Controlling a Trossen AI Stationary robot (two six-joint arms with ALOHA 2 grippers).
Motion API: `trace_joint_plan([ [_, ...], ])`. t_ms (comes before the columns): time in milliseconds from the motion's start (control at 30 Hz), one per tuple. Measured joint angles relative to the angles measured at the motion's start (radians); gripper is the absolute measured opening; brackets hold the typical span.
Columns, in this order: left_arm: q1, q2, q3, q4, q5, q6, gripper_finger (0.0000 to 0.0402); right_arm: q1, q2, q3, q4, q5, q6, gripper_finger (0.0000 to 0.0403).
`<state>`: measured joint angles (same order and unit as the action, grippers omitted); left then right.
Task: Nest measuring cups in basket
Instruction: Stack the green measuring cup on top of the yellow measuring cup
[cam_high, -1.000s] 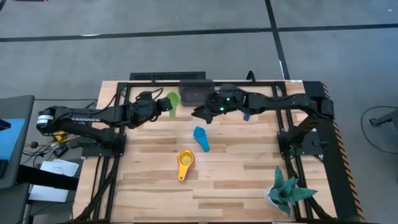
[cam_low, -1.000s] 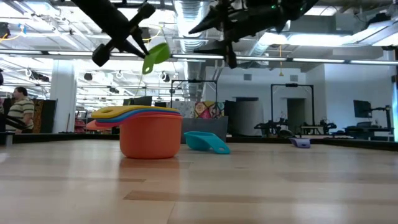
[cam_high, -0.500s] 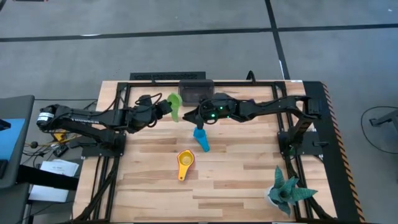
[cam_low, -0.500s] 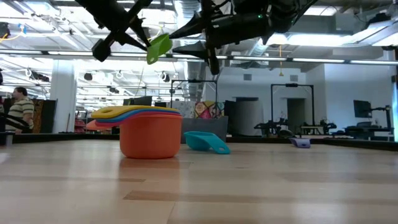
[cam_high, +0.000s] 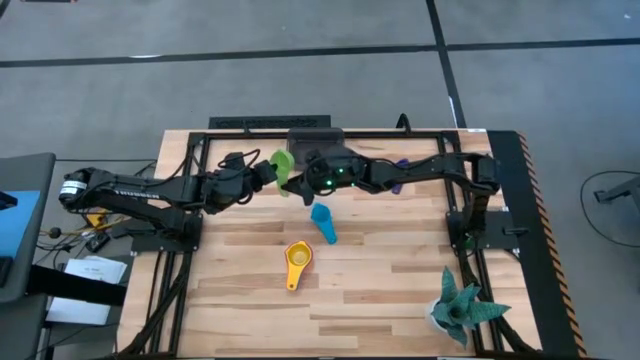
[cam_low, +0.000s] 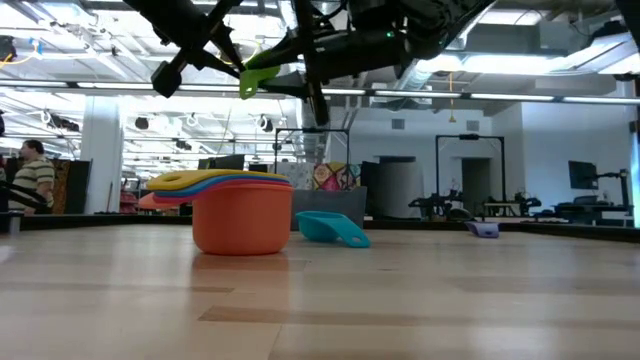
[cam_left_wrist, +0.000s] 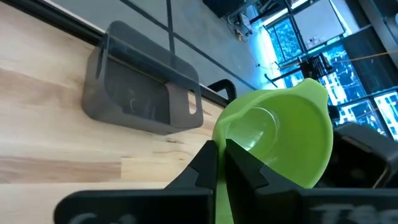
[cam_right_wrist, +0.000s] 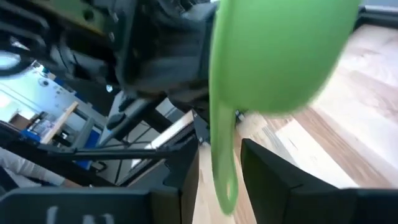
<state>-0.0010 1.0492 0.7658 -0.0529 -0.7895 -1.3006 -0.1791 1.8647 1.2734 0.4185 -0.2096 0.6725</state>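
Next, I take the green cup's handle (cam_right_wrist: 224, 165) with my right gripper and nest the cup upright in the stack, because my left gripper is pinching the green cup's tipped bowl (cam_high: 283, 163) by its rim.
A green measuring cup (cam_high: 283, 165) hangs in the air in front of the dark grey basket (cam_high: 315, 143), which stands at the table's far edge. My left gripper (cam_high: 268, 172) is shut on this cup. My right gripper (cam_high: 295, 185) reaches in from the right. Its open fingers stand on either side of the cup's handle (cam_right_wrist: 222, 155), with narrow gaps showing. A light blue cup (cam_high: 323, 220) lies on its side at mid-table. Nearer, a nested stack of cups (cam_high: 298, 262) rests on its base, yellow on top. My left gripper pinches the green cup's bowl at its rim (cam_left_wrist: 229, 132) between the two fingers. The fingers come about level from the table's left. The cup is lifted clear of the table, tipped on its side, with the handle pointing away toward the right arm.
A teal spiky plant (cam_high: 462, 308) stands at the near right corner. A small purple cup (cam_low: 483, 229) lies toward the far right. Black frame rails run along the table's left, right and far sides. Bare wood lies between the stack and the near edge.
My right gripper has gone toward the table's left and a little down, up to the green cup, and its fingers have drawn closer together around the cup's handle. The green cup stays held in the air.
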Motion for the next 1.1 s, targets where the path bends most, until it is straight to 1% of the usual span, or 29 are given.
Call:
trace_joint_plan([
  [100,0.000,0.000,0.000,0.000,0.003,0.000,0.0000,0.000,0.006,0.004,-0.007,-0.001,0.000,0.0135],
  [233,0.000,0.000,0.000,0.000,0.004,0.001,0.0000,0.000,0.007,0.005,-0.001,0.000,-0.003,0.0110],
  [400,0.000,0.000,0.000,-0.001,0.004,-0.003,0.0001,0.000,0.007,0.005,-0.001,0.000,0.010,0.0056],
  [500,0.000,0.000,0.000,-0.005,0.003,-0.002,0.0012,0.001,0.007,0.005,0.000,0.004,0.041,0.0018],
  [533,0.001,0.000,0.000,-0.004,0.005,0.002,0.0017,0.001,0.007,0.005,0.005,0.006,0.050,0.0012],
  [667,0.010,0.000,0.000,-0.001,0.031,0.022,0.0041,0.005,0.007,0.005,0.020,0.044,0.122,0.0016],
  [767,0.020,-0.010,0.000,-0.001,0.068,0.065,0.0058,0.010,0.007,0.005,0.030,0.057,0.168,0.0008],
  [900,0.036,-0.045,0.000,0.000,0.111,0.127,0.0080,0.045,0.006,0.004,0.047,0.109,0.207,0.0007],
  [1000,0.036,-0.079,0.000,-0.003,0.132,0.169,0.0094,0.080,0.004,-0.032,0.134,0.115,0.246,0.0006],
  [1100,0.014,-0.105,0.000,0.005,0.159,0.218,0.0106,0.124,0.004,-0.117,0.263,0.138,0.321,0.0006],
])
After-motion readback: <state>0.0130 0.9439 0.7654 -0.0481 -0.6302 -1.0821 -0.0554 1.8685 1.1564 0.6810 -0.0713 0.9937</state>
